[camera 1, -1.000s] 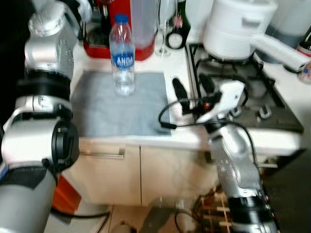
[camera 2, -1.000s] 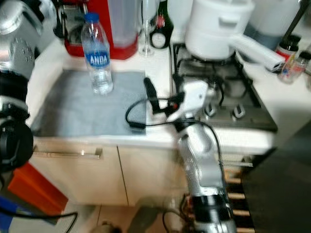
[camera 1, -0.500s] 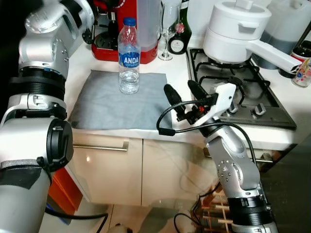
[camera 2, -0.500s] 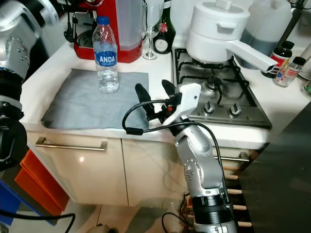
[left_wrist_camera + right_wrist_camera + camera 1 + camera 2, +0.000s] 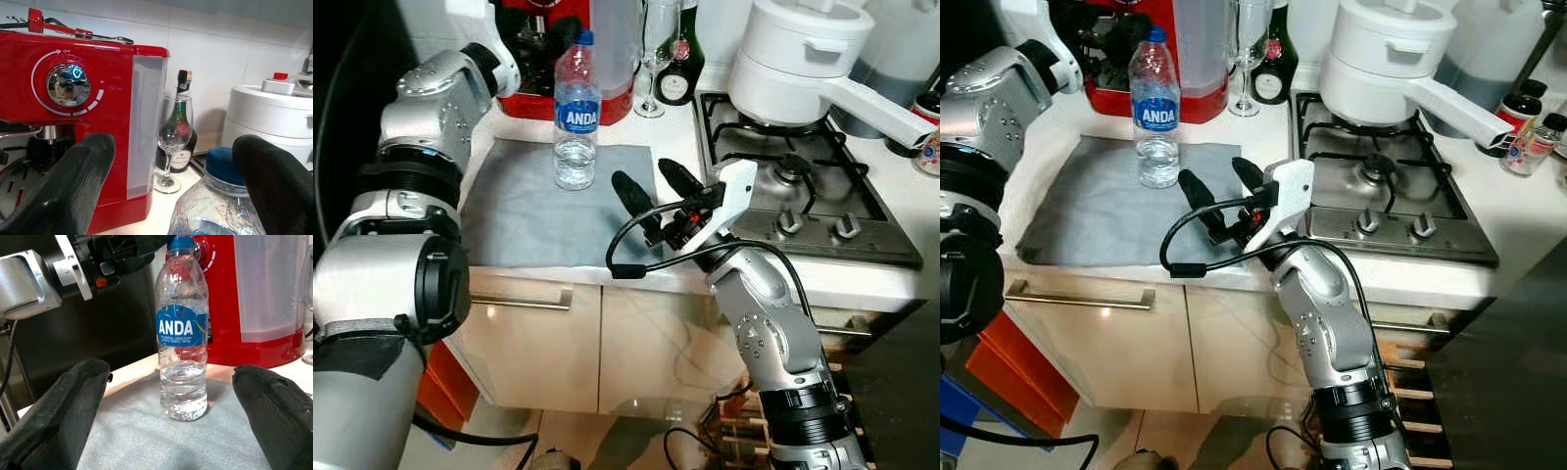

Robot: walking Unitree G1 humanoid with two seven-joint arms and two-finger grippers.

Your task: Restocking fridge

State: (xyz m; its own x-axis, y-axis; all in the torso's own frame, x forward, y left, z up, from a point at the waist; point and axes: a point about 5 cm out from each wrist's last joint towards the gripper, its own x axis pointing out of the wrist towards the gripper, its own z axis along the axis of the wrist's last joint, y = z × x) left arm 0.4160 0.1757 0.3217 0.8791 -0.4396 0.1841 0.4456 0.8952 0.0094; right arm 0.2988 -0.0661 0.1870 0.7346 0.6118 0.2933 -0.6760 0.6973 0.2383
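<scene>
I see that the clear part of the bottle (image 5: 215, 206) below the blue cap looks thin and crinkled, so the water bottle's sides (image 5: 577, 118) will dent in when I grip and carry it.
A clear water bottle (image 5: 576, 117) with a blue cap and a blue ANDA label stands upright on a grey mat (image 5: 524, 220) on the counter. My left gripper (image 5: 173, 166) is open just left of the bottle's top, in front of the red coffee machine (image 5: 63, 98). The blue cap (image 5: 225, 166) sits low between its fingers, close to one of them. My right gripper (image 5: 643, 174) hovers open over the mat's right edge and points at the bottle (image 5: 182, 333), a hand's width short of it.
Behind the bottle stand a wine glass (image 5: 651, 59) and a dark bottle (image 5: 677, 73). A gas hob (image 5: 803, 186) with a white pot (image 5: 803, 59) lies to the right. Cupboard fronts with a handle (image 5: 519, 299) run below the counter edge.
The camera has shifted. My right gripper has moved left over the mat, closer to the bottle. My left gripper has come up against the bottle's top.
</scene>
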